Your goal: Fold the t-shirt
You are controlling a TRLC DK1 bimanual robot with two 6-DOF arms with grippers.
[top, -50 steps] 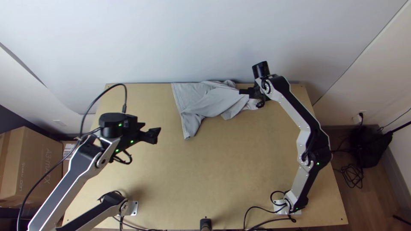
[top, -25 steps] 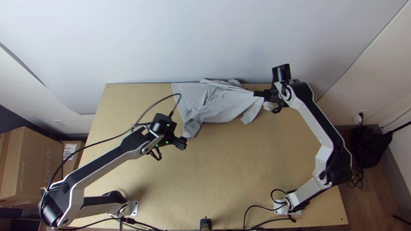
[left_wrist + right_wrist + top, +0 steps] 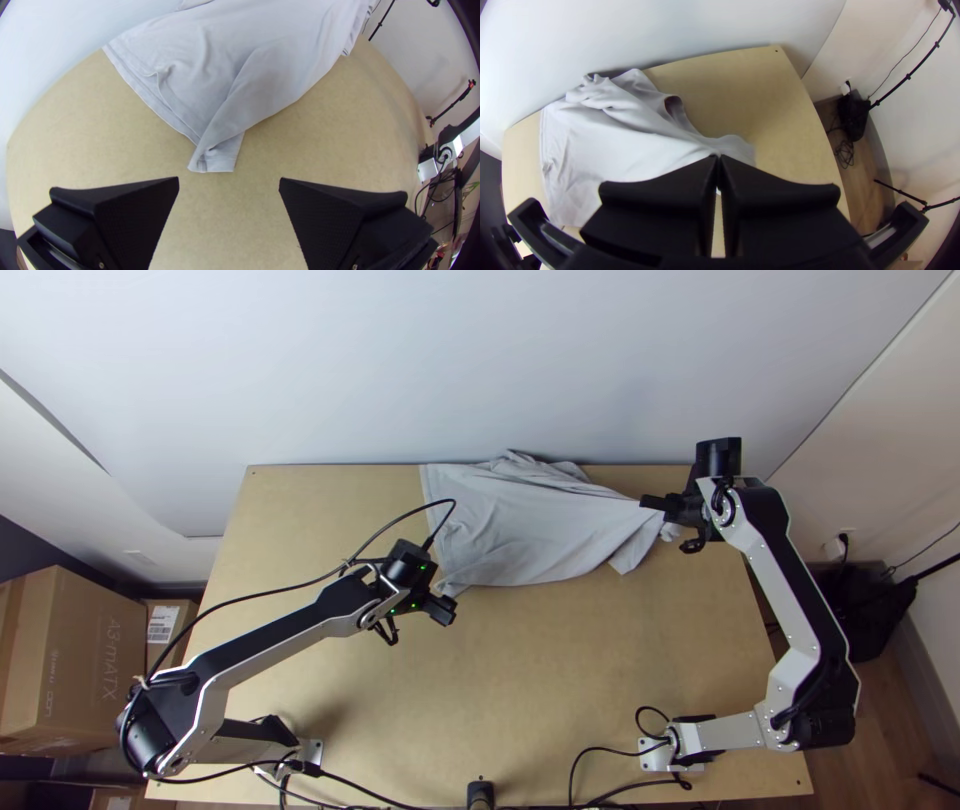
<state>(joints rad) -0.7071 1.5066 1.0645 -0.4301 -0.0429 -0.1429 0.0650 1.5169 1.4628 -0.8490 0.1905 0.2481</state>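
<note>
The t-shirt's near corner [image 3: 212,159] is folded over, so the robot should expect the t-shirt's held edge [image 3: 545,580] to keep a folded part when it spreads the t-shirt between its grippers.
The light grey t-shirt [image 3: 530,525] lies rumpled along the table's far edge, bunched at its far side and drawn out toward the right. My right gripper [image 3: 655,506] is shut on its right end; in the right wrist view the closed right gripper [image 3: 718,162] pinches a fold of the t-shirt [image 3: 615,145]. My left gripper [image 3: 446,613] is just nearer than the shirt's near left corner. In the left wrist view the left gripper [image 3: 229,185] stands open with bare table between its fingers, and a folded-over corner of the t-shirt [image 3: 260,80] lies beyond them.
The wooden table [image 3: 540,700] is bare across its near and middle part. A wall [image 3: 480,360] rises right behind the far edge. Cables [image 3: 600,770] run along the near edge, and cardboard boxes [image 3: 75,660] stand off the left side.
My right gripper has moved right and slightly nearer, dragging and stretching the shirt that way. My left gripper has moved right, to the shirt's near left corner.
</note>
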